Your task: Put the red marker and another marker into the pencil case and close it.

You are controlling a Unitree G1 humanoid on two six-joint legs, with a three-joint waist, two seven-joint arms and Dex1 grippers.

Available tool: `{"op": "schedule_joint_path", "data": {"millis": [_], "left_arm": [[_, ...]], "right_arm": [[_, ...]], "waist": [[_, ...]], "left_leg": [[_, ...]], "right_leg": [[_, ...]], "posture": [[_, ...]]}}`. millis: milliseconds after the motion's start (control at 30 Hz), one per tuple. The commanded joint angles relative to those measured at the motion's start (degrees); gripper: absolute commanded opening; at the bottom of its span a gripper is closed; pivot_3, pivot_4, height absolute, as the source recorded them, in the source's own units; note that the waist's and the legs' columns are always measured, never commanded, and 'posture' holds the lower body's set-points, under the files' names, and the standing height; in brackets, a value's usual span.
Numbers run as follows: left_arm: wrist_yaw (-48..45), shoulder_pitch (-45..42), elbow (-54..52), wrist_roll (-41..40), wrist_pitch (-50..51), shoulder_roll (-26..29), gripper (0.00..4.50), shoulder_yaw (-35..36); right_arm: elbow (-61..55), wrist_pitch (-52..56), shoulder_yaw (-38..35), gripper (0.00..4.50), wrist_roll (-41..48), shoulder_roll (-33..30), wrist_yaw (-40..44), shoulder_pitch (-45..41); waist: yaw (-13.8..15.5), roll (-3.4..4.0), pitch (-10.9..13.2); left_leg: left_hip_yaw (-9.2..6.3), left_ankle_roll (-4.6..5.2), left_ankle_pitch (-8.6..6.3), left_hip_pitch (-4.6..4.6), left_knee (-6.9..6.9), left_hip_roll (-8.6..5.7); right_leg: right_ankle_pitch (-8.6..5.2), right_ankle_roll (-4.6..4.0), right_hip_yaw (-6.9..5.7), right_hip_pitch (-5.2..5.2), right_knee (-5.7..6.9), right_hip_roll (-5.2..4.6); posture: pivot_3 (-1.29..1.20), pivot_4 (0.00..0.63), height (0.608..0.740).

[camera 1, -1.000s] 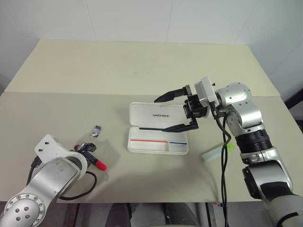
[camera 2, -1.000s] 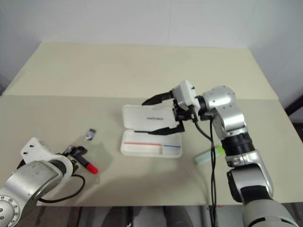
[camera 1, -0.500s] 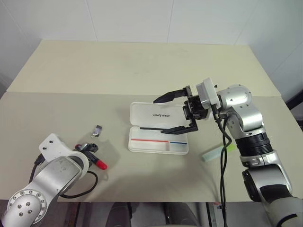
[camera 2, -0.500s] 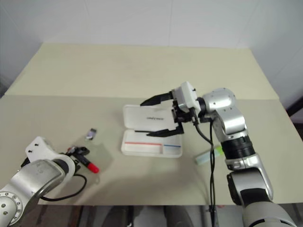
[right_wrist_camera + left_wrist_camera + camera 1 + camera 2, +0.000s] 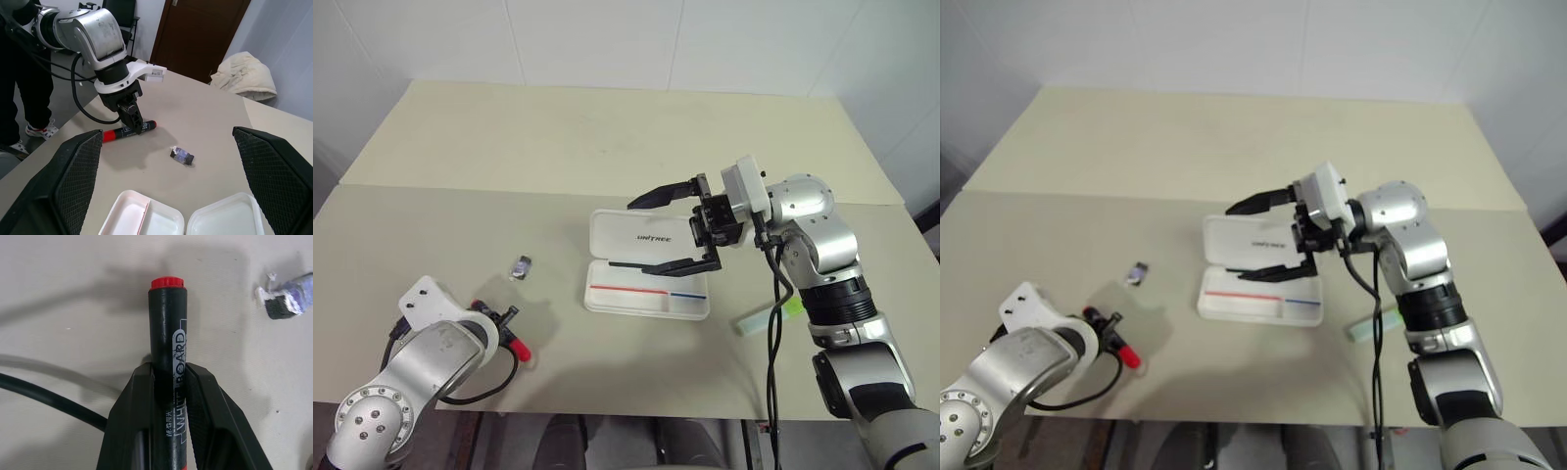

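Note:
My gripper will lower the pale green highlighter (image 5: 770,317) into the section of the pencil case (image 5: 626,301) along the red strip. The highlighter will lie flat inside, because that section is about as long as the highlighter.
The red marker (image 5: 168,333), black barrel with a red cap (image 5: 519,348), lies on the table at the near left. My left gripper (image 5: 504,323) is shut on its barrel, with fingers (image 5: 132,401) pressed against both sides, and it points down at the table. The white pencil case (image 5: 636,302) lies open at the centre, its lid flat behind the tray. My right gripper (image 5: 625,235) hangs open above the case, pointing left, with nothing between its fingers. The pale green highlighter (image 5: 769,315) lies to the right of the case.
A small dark and purple scrap (image 5: 520,267) lies between the marker and the case. A seam (image 5: 460,188) crosses the table behind the case. In the right wrist view a person's legs (image 5: 19,73) stand beyond the table's left edge.
My left gripper has shut on the red marker's barrel where it lay. The right arm has kept still. The head views have shifted slightly.

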Motion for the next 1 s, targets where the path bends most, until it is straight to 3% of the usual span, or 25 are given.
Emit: {"op": "schedule_joint_path", "data": {"millis": [33,100,367,567,633,800,867,1000], "left_arm": [[-1.6,-2.4,0.6,0.0,2.7,0.3,0.61,3.0],[-4.8,-3.4,1.8,0.0,5.3,2.0,0.61,4.5],[-31.7,-4.7,6.4,0.3,17.3,14.1,0.61,13.0],[-63.4,-7.6,12.9,15.2,22.5,20.0,0.61,19.4],[-69.4,-9.3,15.8,18.4,22.7,20.0,0.61,19.9],[-103.4,-20.1,23.4,31.3,23.3,22.4,0.61,14.4],[-113.9,-22.0,24.2,36.4,23.1,23.2,0.61,11.9],[-143.4,-23.8,25.1,52.3,15.7,26.9,0.61,2.9]], "right_arm": [[-1.5,-0.3,-1.8,4.5,0.9,-0.3,0.3,-0.3],[-1.4,-0.4,-1.7,4.5,0.7,-0.3,0.5,-0.2],[2.7,-2.1,-2.5,4.5,-0.4,-1.4,1.8,-2.0],[2.9,-1.2,-5.4,4.5,0.5,-2.6,-0.6,-1.9],[1.9,-0.3,-6.3,4.5,1.0,-2.9,-1.3,-1.3],[-5.5,3.8,-8.6,4.5,1.7,-7.1,-4.1,3.5],[-6.4,4.3,-9.5,4.5,1.5,-8.1,-5.1,4.4],[-7.3,5.0,-12.8,4.5,0.0,-11.9,-9.3,7.8]], "waist": [[0.0,0.0,0.0],[-0.1,-0.01,0.0],[-0.4,-0.02,0.0],[-0.4,0.02,0.0],[-0.4,0.02,0.1],[0.0,0.0,0.0],[-0.2,0.02,0.0],[-0.5,0.03,0.1]], "left_leg": [[0.0,0.0,0.0,0.0,-0.01,0.0],[0.0,-0.02,-0.01,0.0,-0.02,0.0],[0.13,-0.18,0.01,-0.06,-0.17,0.02],[0.24,-0.45,0.09,-0.51,-0.28,0.05],[0.25,-0.51,0.12,-0.59,-0.36,0.05],[0.21,-0.53,0.12,-1.15,-0.42,0.05],[0.31,-0.53,0.12,-1.34,-0.41,0.03],[0.52,-0.53,0.12,-1.3,-0.58,0.05]], "right_leg": [[0.0,0.01,0.0,-0.01,0.0,0.01],[0.03,0.07,0.0,-0.02,0.0,0.02],[0.02,0.07,0.06,-0.25,0.0,0.04],[0.11,0.35,0.07,-0.9,0.23,0.08],[0.17,0.57,0.06,-1.04,0.24,0.1],[0.13,0.64,0.0,-1.62,0.29,0.11],[0.14,0.66,0.01,-1.86,0.33,0.08],[0.11,0.69,0.0,-2.0,0.33,0.05]], "posture": [[0.0,0.15,0.74],[0.0,0.15,0.74],[0.0,0.15,0.74],[0.0,0.15,0.74],[0.0,0.15,0.74],[0.0,0.15,0.74],[0.0,0.15,0.74],[0.0,0.15,0.74]]}}
